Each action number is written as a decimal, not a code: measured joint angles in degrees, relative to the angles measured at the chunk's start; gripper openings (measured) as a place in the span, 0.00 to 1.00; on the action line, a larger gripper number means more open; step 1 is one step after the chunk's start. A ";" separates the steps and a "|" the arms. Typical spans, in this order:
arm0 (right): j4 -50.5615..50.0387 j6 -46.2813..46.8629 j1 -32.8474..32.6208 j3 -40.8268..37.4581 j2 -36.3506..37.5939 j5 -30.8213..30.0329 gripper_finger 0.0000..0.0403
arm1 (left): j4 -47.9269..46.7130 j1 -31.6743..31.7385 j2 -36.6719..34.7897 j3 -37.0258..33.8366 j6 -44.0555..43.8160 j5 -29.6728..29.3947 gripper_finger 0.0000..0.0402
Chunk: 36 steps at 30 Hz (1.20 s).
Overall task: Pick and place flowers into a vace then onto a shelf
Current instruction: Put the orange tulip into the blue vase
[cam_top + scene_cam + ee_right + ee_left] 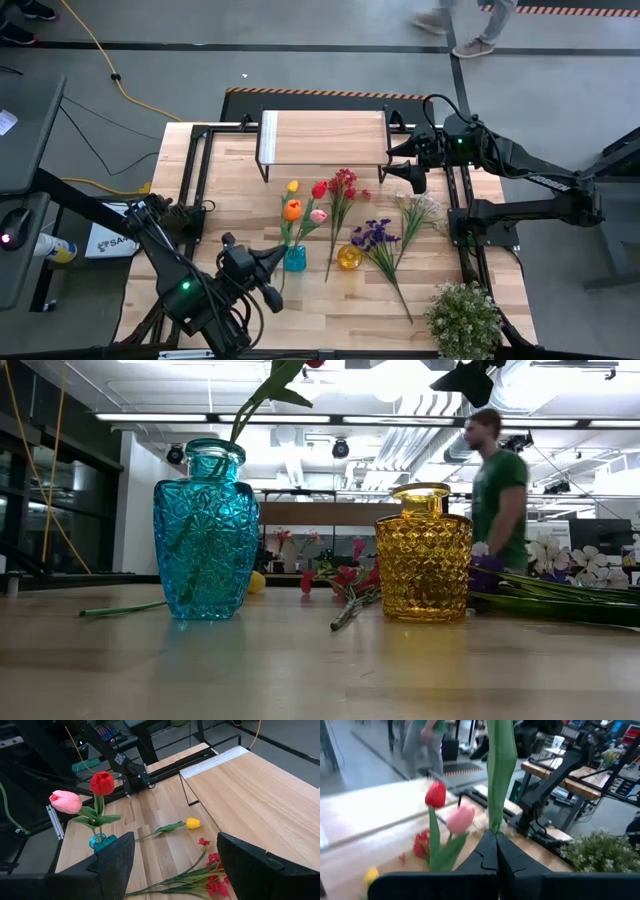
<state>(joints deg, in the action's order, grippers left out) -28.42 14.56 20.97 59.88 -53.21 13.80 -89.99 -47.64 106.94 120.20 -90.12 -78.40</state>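
Next, I draw my left gripper back, turn the stem upright and lower it into the vase opening (215, 448), because the orange tulip's stem (282, 286) slants past the blue vase's opening.
A blue vase (294, 259) (205, 530) holds a red tulip (102, 783) and a pink tulip (65, 802) by their stems. Beside it stands an empty yellow vase (349, 257) (424, 555). My left gripper (282, 257) (496, 836) is shut on a green flower stalk next to the blue vase. The orange tulip head (292, 209) shows just past it. The yellow tulip (292, 186), red spray (345, 184), purple spray (375, 236) and white spray (420, 210) lie on the table. My right gripper (405, 160) (175, 840) hangs open by the shelf (322, 137). My left gripper pinches a broad green leaf or stalk (495, 822) between its two shut fingers. The stalk rises upright from the fingertips and leaves the wrist view, so the flower head does not show there. Whether its lower end is in the blue vase I cannot tell.
A bushy potted plant (465, 320) stands at the near right corner. Black frame rails (196, 180) run along both table sides. A person (500, 485) walks beyond the far edge. Bare wood lies in front of both vases (330, 670).
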 joint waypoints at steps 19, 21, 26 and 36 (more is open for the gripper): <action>0.79 -0.02 0.00 0.00 0.00 -0.13 0.68 | -0.03 0.01 -4.88 0.28 19.07 -11.79 0.05; 1.45 -0.04 0.00 0.00 0.00 -0.13 0.68 | -0.03 0.02 -4.90 0.26 20.40 -11.78 0.05; 4.36 -0.04 0.00 0.00 0.00 -0.15 0.68 | -0.01 0.02 -4.90 0.18 22.37 -11.76 0.05; 5.90 0.01 0.00 0.00 0.00 -0.15 0.68 | -0.05 2.56 -4.90 -5.61 18.54 -11.55 0.05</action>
<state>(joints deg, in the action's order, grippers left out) -22.52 14.57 20.97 59.88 -53.21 13.65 -90.03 -45.08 102.04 114.59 -71.59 -89.95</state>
